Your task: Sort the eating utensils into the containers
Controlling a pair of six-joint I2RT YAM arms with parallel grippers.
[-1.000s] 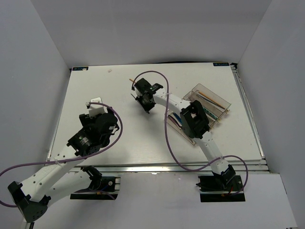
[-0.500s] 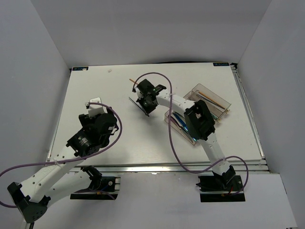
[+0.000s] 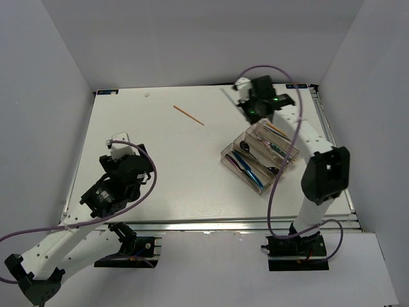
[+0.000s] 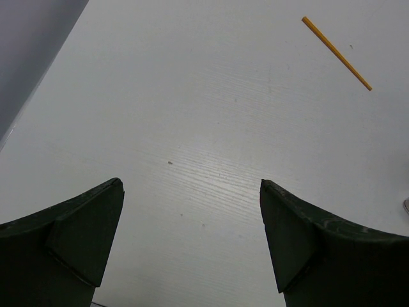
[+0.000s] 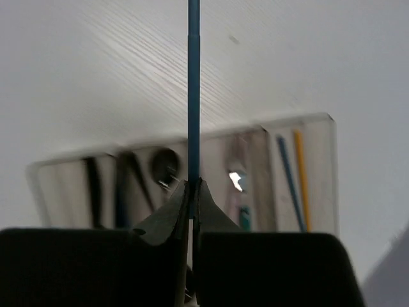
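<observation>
The blue chopstick (image 5: 194,83) is almost parallel to the chopsticks in the tray, so the robot's right gripper should keep going to their compartment (image 3: 278,130) and let it go above them.
My right gripper (image 3: 254,107) hangs over the far end of the clear containers tray (image 3: 225,153), shut on a slim blue chopstick (image 5: 193,77) that juts straight out from its fingers. Below it, the right wrist view shows the tray (image 5: 327,128) blurred, with a blue and an orange chopstick (image 5: 300,176) in one compartment and dark utensils (image 5: 131,173) in others. One orange chopstick (image 3: 188,115) lies alone on the table, also at the top right of the left wrist view (image 4: 337,53). My left gripper (image 4: 192,236) stands open over bare table at the left, nothing between its fingers.
White walls enclose the white table (image 3: 160,166) on three sides. Purple cables loop off both arms. The right arm's links rise along the table's right side, near the tray.
The right gripper shut on the blue chopstick near the table's middle and swung it to the far right, above the tray. The left arm drew back slightly.
</observation>
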